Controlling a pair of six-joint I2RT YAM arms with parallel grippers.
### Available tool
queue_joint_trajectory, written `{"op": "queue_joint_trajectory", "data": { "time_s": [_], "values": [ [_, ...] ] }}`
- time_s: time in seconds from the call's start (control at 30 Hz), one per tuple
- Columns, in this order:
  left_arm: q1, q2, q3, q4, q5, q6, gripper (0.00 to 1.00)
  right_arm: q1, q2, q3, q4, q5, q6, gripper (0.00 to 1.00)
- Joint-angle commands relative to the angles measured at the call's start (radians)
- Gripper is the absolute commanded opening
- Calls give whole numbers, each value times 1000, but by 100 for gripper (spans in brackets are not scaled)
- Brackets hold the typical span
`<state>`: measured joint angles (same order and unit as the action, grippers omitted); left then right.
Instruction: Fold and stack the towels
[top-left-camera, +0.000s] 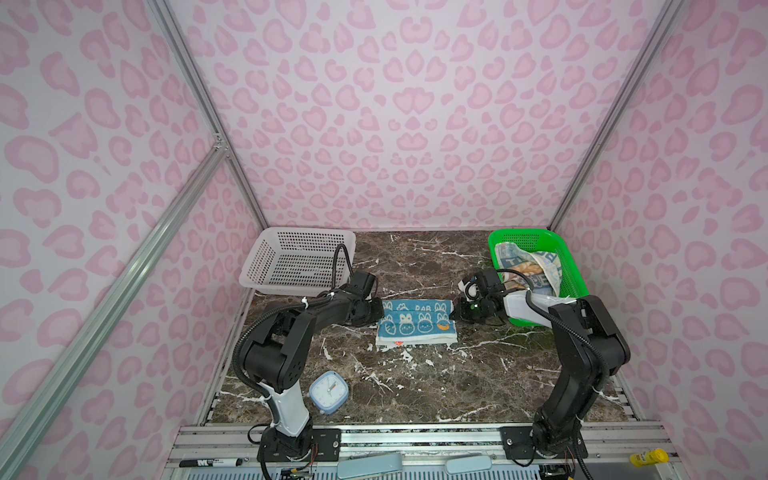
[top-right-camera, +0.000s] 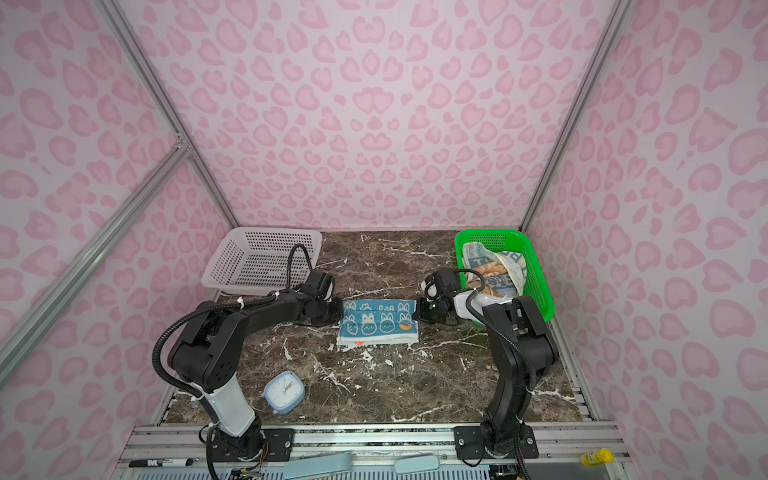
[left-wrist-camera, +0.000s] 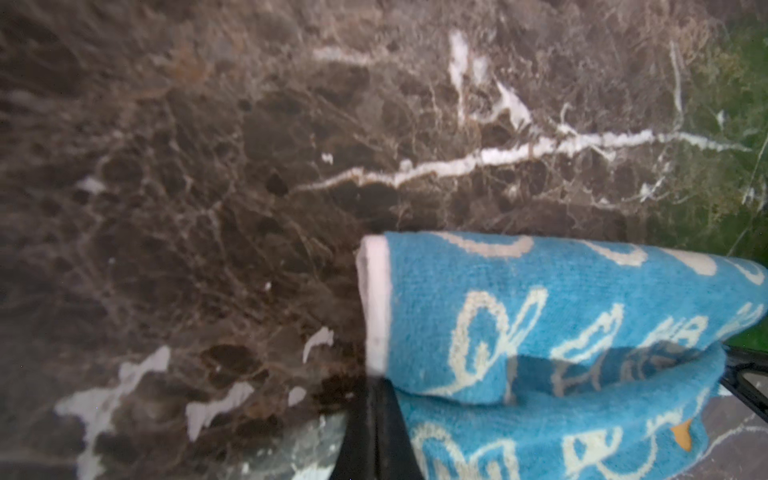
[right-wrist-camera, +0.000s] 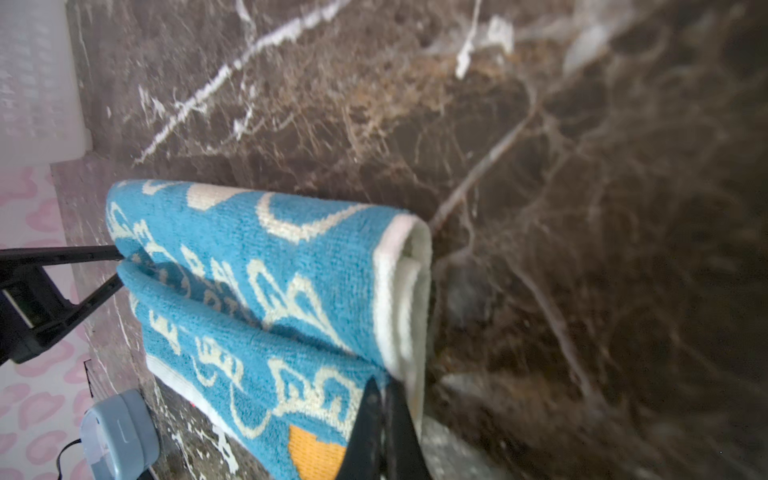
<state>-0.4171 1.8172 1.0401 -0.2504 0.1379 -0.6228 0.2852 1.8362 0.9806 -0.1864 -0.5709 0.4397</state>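
Observation:
The far part of the blue towel sticks up in a puffy fold (top-left-camera: 417, 304) behind the towel's crease, so my left gripper and my right gripper should move the towel (left-wrist-camera: 375, 308) outward together to make it flat.
A blue towel (top-left-camera: 417, 322) (top-right-camera: 378, 322) printed with cream bunnies lies mid-table, its far part doubled over toward the front in a puffy fold. My left gripper (top-left-camera: 377, 311) (left-wrist-camera: 380, 395) is shut on its left hem. On the opposite white hem (right-wrist-camera: 386, 291), my right gripper (top-left-camera: 454, 311) (right-wrist-camera: 384, 392) is also shut. Both grippers sit low at the table, facing each other across the towel. A crumpled towel with blue, orange and cream blocks (top-left-camera: 528, 264) (top-right-camera: 496, 266) fills the green basket (top-left-camera: 575, 274) behind the right arm.
A white perforated basket (top-left-camera: 299, 262) stands at the back left, just behind the left arm. A pale blue clock (top-left-camera: 329, 392) sits near the front left. On the front rail lie a black marker (top-left-camera: 212, 462) and a yellow bottle (top-left-camera: 648, 457).

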Motion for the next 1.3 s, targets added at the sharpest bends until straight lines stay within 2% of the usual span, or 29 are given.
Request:
{"op": "queue_joint_trajectory", "data": {
  "time_s": [0.0,0.2,0.6,0.93,1.27],
  "values": [
    [20,30,69,-60,-44,33,4,-7,50,33,-35,50,34,0],
    [33,-9,119,-107,-52,48,4,-19,-5,98,-97,48,19,0],
    [22,-141,1,-67,-27,10,4,-20,-95,67,-152,62,-18,0],
    [-8,-133,-38,-54,-45,4,4,-9,-99,-18,-99,61,-9,0],
    [-16,-113,-46,-51,-63,3,4,-1,-102,-29,-92,65,-8,0]
  ]
}}
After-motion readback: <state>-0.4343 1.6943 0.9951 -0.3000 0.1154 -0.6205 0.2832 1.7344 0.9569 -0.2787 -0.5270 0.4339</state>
